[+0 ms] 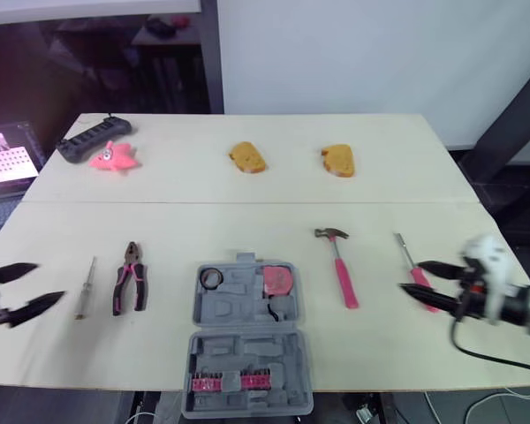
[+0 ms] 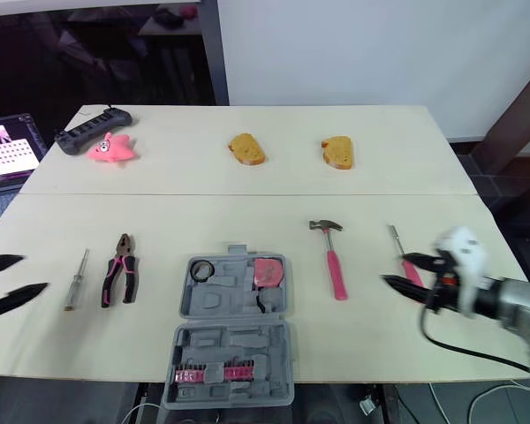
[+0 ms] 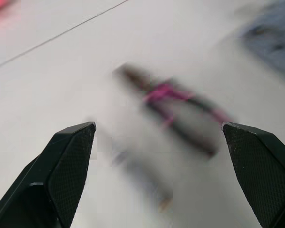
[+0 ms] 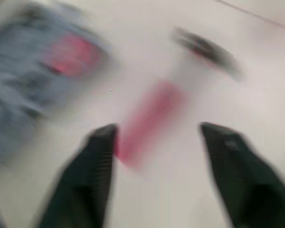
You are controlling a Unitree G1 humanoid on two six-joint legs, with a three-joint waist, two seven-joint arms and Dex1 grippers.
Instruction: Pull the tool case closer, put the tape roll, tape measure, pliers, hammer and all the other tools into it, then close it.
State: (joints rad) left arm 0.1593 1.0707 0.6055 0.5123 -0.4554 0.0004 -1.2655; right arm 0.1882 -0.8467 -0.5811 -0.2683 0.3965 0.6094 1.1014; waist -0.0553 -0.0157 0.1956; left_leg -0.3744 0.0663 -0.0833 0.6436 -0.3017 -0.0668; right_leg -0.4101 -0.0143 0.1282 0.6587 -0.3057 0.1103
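The spread handles [image 1: 140,291] will stay apart when I grip and lift them, because the pliers' jaws [image 1: 132,252] already come together in a closed tip.
The grey tool case [image 1: 214,353] lies open near the table's front edge, with a black tape roll [image 1: 211,277] and a pink tape measure [image 1: 278,280] in its far half and a row of bits [image 1: 230,381] in its near half. Left of it lie pink-handled pliers [image 1: 129,276] and a slim screwdriver [image 1: 87,287]. To its right lie a pink-handled hammer [image 1: 338,262] and a pink screwdriver [image 1: 401,246]. My left gripper [image 1: 46,284] is open, left of the slim screwdriver. My right gripper [image 1: 412,275] is open over the pink screwdriver's handle and points toward the hammer [image 4: 149,118].
At the back of the table lie two brown bread-like pieces [image 1: 247,157] [image 1: 337,160], a pink toy [image 1: 113,157] and a black power strip [image 1: 93,137]. A laptop screen [image 1: 4,155] stands off the table's left edge.
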